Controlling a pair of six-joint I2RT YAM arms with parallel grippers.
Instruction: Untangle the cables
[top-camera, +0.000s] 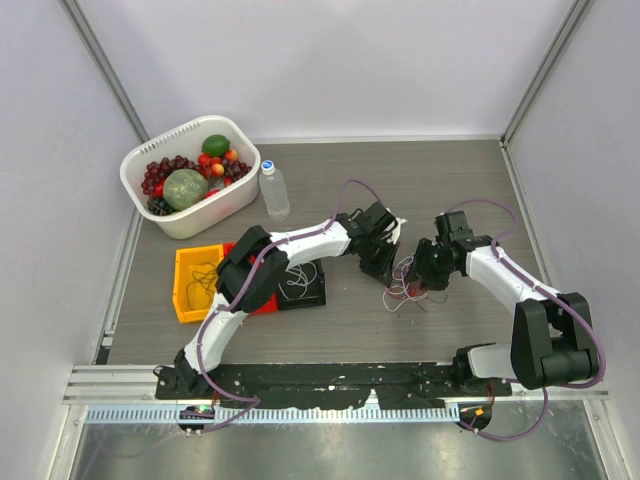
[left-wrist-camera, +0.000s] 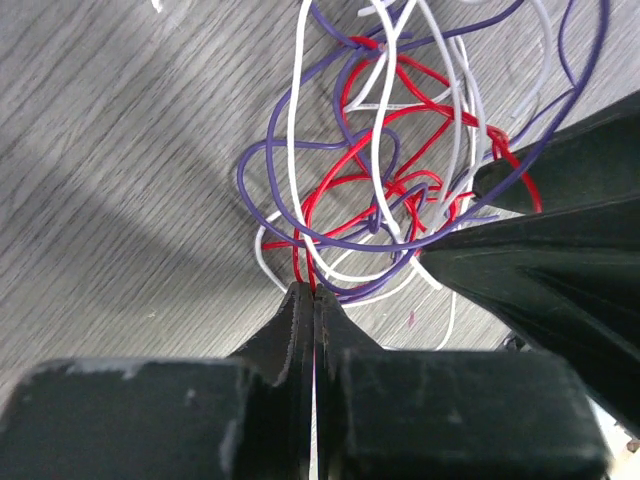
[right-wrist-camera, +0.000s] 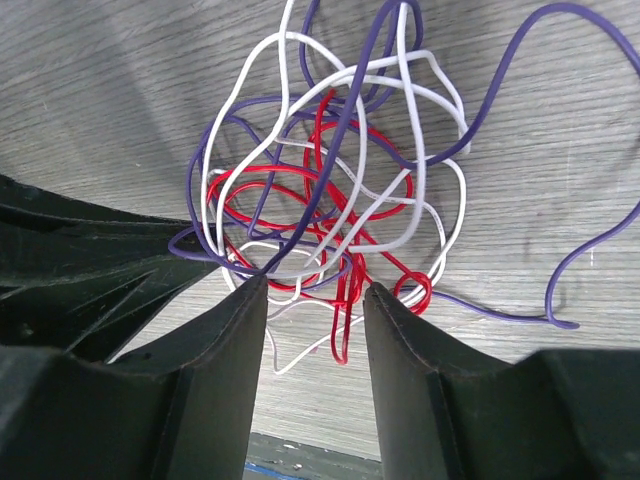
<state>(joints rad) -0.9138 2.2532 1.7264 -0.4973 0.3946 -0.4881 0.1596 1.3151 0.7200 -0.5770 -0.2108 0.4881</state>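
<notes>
Next, I pinch the white wires with my right gripper to hold the tangle steady, because the red wires in my left gripper go through the white and purple wires.
The cables lie as one tangle of thin red, white and purple wires on the wooden table, between my two grippers. In the left wrist view the cables spread out just ahead of my left gripper, whose jaws are pressed together on red strands at their tips. My left gripper sits at the tangle's left edge. My right gripper stands open, with a red loop and a white strand of the cables lying between its fingers, untouched. My right gripper is at the tangle's right edge.
A white basket of fruit stands at the back left, a water bottle beside it. A yellow bin and a black tray sit under the left arm. The other arm's dark fingers crowd the left wrist view.
</notes>
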